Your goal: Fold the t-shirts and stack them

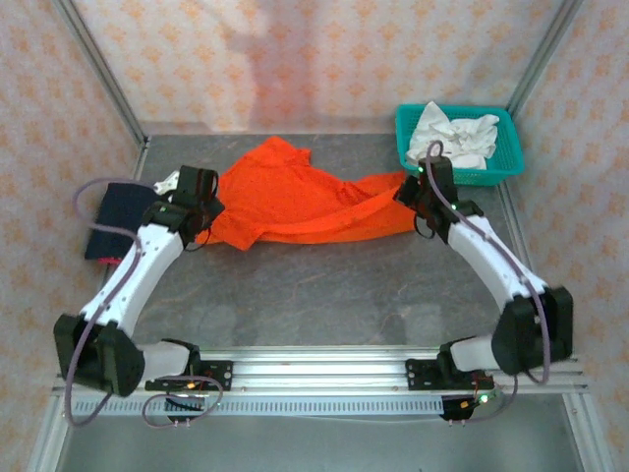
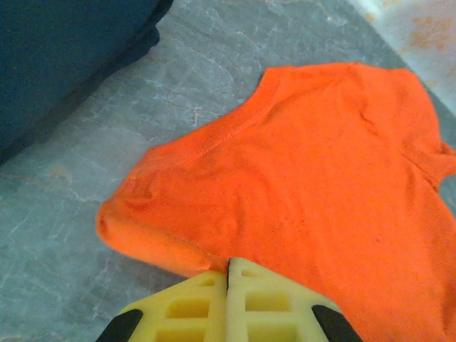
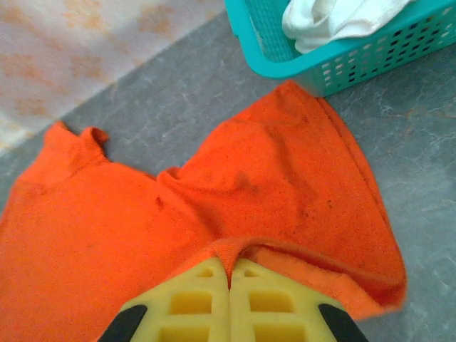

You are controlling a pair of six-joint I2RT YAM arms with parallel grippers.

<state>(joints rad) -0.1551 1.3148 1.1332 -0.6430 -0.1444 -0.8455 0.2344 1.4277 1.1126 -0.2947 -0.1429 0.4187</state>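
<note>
My left gripper and my right gripper should pull its near edge (image 1: 314, 240) toward the arm bases before folding, because the orange-red t-shirt is bunched narrow near its hem (image 1: 366, 201).
The orange-red t-shirt (image 1: 295, 202) lies stretched across the middle of the grey table, its body bunched toward the back left. My left gripper (image 2: 229, 262) is shut on the shirt's near-left edge (image 2: 285, 192), beside a sleeve. My right gripper (image 3: 229, 262) is shut on a pinched fold of the shirt's right end (image 3: 271, 185), close to the basket. In the top view the left gripper (image 1: 201, 218) and right gripper (image 1: 417, 195) hold the cloth taut between them. The folded dark navy t-shirt (image 1: 116, 218) rests at the far left (image 2: 57, 50).
A teal lattice basket (image 1: 511, 162) holding white cloth (image 1: 454, 136) stands at the back right, just beyond the right gripper (image 3: 356, 57). Patterned walls close off the back and both sides. Bare grey table (image 1: 324, 295) lies between the shirt and the arm bases.
</note>
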